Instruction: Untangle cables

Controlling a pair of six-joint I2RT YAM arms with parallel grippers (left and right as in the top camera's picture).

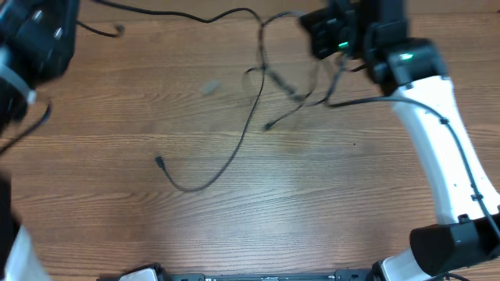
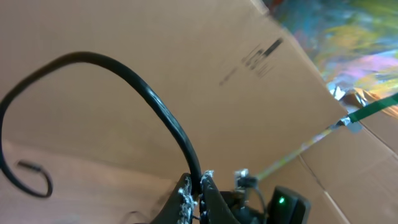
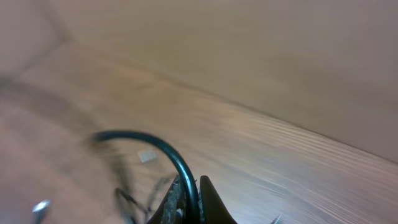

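The knot [image 1: 299,95] is below my right gripper, and my left gripper pulls a cable far from it, so next my left gripper comes back there and takes the crossed strands of cable [image 1: 263,69].
Thin black cables [image 1: 251,117] lie across the wooden table [image 1: 117,117]. One long cable runs from the top left, loops down the middle and ends in a plug [image 1: 158,161]. A knot of cables [image 1: 293,92] lies below my right gripper [image 1: 324,35]. In the right wrist view my right gripper [image 3: 191,190] is shut on a black cable [image 3: 163,145] that arcs up to the left. My left gripper [image 2: 200,183] is shut on a thick black cable [image 2: 155,106] that curves up and left. The left arm [image 1: 35,35] is a dark blur at the top-left corner.
A small grey patch [image 1: 208,87] sits on the table left of the knot; it also shows in the right wrist view [image 3: 147,155]. A loose cable end [image 1: 268,125] lies below the knot. A cardboard wall [image 2: 186,56] and a green rod [image 2: 367,111] show behind the left gripper.
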